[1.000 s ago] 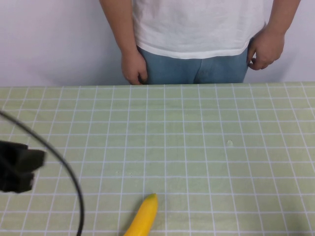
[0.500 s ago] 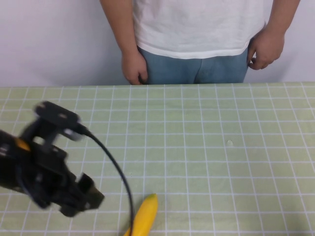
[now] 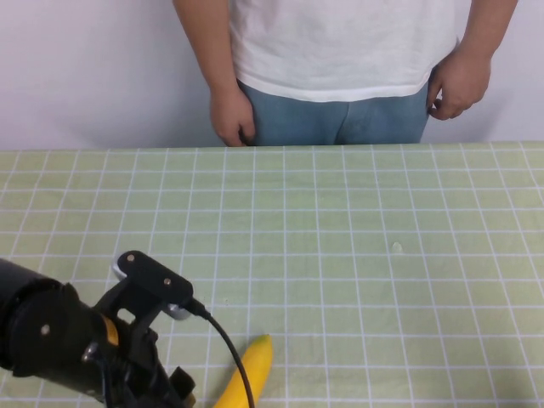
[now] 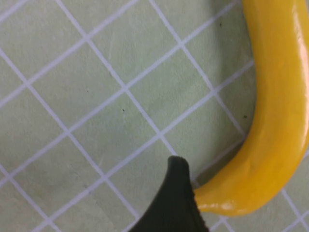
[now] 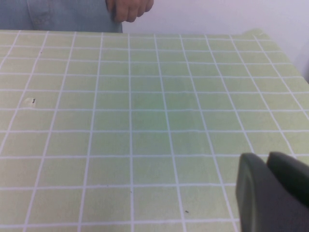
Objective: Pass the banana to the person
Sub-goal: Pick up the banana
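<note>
My left gripper should keep going down until its fingers are on both sides of the banana's middle (image 3: 246,378), because the black end of a finger is over open table next to the banana's inner curve (image 4: 248,133).
The yellow banana (image 3: 247,372) lies on the green checked table (image 3: 382,212) at the near edge, partly cut off by the frame. My left gripper (image 3: 177,388) is low, right beside the banana's left side. In the left wrist view the curved banana (image 4: 277,121) fills one side, and one black fingertip (image 4: 176,193) stands against its end; the other finger is out of view, so the jaws are wide open and hold nothing. The person (image 3: 340,51) stands behind the table's far edge with both hands down. My right gripper (image 5: 266,162) is shut and empty over the table.
The left arm's black cable (image 3: 223,340) loops over the table next to the banana. A small speck (image 3: 396,247) lies right of the table's centre. The person's hand (image 5: 129,9) shows at the far edge in the right wrist view.
My left arm has swung in from the left edge and come down beside the banana. The banana and the person have not moved.
</note>
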Controlling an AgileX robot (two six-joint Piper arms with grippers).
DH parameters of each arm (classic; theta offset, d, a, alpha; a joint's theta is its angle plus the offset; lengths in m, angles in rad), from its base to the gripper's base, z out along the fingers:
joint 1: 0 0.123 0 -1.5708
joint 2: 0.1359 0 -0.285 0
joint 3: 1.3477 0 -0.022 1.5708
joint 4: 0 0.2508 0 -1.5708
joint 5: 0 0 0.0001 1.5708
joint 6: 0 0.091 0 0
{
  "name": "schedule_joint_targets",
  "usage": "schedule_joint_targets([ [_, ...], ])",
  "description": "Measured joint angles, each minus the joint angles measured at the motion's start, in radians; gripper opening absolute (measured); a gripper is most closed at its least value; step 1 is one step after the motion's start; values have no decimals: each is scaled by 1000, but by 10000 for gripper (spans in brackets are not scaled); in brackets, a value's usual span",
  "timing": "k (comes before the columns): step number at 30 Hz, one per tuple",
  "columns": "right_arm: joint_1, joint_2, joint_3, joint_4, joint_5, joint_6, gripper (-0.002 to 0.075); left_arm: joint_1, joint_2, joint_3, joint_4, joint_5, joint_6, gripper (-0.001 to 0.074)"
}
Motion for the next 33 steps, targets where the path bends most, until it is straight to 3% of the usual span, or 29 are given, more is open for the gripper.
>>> schedule_joint_targets([
  [6,0,0,0,0,0,0,-7,-10,28,1,-54,-43,72,536],
  [14,0,0,0,0,0,0,-7,-106,122,1,-37,-65,52,536],
  [17,0,0,0,0,0,0,-7,-162,159,1,30,-89,-23,536],
  [23,0,0,0,0,0,0,-7,-227,257,1,295,-94,-348,536],
  [29,0,0,0,0,0,0,-7,-229,338,1,326,-119,-410,532],
  [31,0,0,0,0,0,0,-7,-229,352,1,321,-121,-410,497],
  [33,0,0,0,0,0,0,-7,-229,357,1,321,-121,-410,403],
])
